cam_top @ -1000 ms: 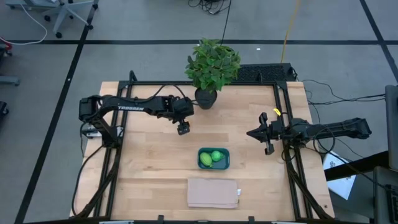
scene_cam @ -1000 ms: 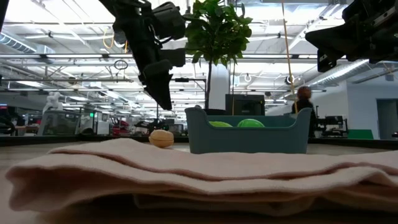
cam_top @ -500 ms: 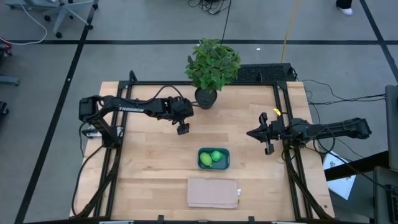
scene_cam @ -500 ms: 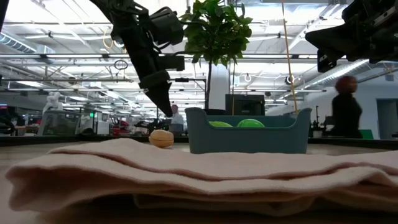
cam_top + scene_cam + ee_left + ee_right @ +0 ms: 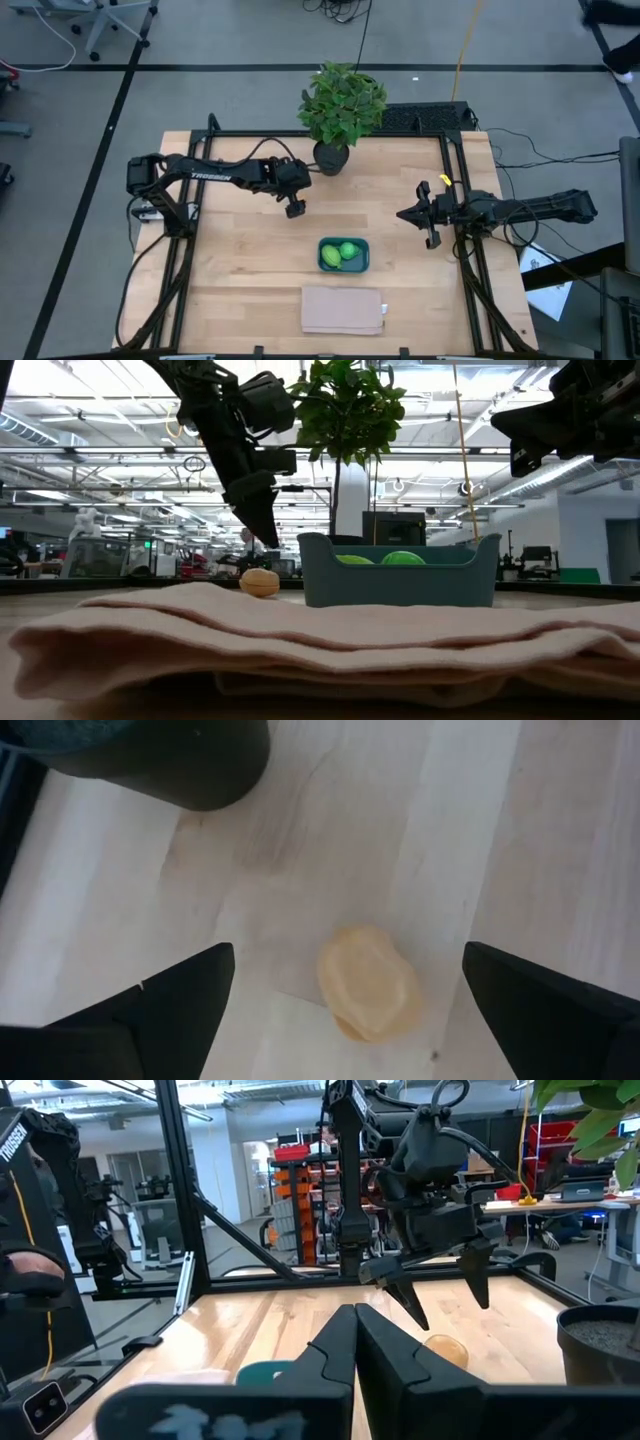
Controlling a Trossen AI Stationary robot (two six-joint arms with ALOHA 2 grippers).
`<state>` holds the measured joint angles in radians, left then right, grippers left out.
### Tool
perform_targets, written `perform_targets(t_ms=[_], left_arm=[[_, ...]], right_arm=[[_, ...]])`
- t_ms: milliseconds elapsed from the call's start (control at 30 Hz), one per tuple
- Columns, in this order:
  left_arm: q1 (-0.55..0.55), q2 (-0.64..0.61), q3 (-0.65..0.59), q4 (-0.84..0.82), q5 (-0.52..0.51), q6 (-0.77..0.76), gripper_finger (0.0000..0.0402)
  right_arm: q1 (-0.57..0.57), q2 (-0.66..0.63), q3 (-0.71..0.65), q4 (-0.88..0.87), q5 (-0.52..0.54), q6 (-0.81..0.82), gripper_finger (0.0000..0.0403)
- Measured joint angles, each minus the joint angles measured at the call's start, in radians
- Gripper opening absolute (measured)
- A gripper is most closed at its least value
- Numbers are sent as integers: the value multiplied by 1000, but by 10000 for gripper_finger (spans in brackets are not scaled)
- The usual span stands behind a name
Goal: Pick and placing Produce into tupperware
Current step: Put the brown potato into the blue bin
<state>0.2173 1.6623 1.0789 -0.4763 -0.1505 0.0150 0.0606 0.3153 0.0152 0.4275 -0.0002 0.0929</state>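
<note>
My left gripper should keep moving down until its fingers are at both sides of the tan-orange egg-like piece [image 5: 369,983]. The piece is clear of the dark pot [image 5: 190,760] and within the gripper's open span.
The tan-orange egg-like piece [image 5: 367,982] lies on the bare wood, also seen in the low view [image 5: 260,582]. My left gripper [image 5: 293,208] hovers open just above it [image 5: 347,960], one finger on either side, touching nothing; in the high view it hides the egg. The teal tupperware [image 5: 343,254] stands nearer the table's near edge and holds the yellow-green oblong fruit [image 5: 329,258] and the bright green ball [image 5: 347,250]. My right gripper [image 5: 428,215] waits shut at the table's right side, raised off the table.
A leafy potted plant [image 5: 340,110] stands at the far edge, its dark pot [image 5: 150,760] close beyond the left gripper. A beige folded cloth [image 5: 343,310] lies by the near edge, in front of the tupperware. Black frame rails run along both sides of the table.
My left gripper has come down a little toward the tan-orange egg, staying open. The egg, the tupperware and my right arm have kept still.
</note>
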Motion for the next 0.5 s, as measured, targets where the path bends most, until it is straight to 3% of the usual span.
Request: perform_targets(t_ms=[500], left_arm=[[-3, 22, -72, 117, 45, 72, 399]], right_arm=[[0, 0, 0, -15, 0, 0, 0]])
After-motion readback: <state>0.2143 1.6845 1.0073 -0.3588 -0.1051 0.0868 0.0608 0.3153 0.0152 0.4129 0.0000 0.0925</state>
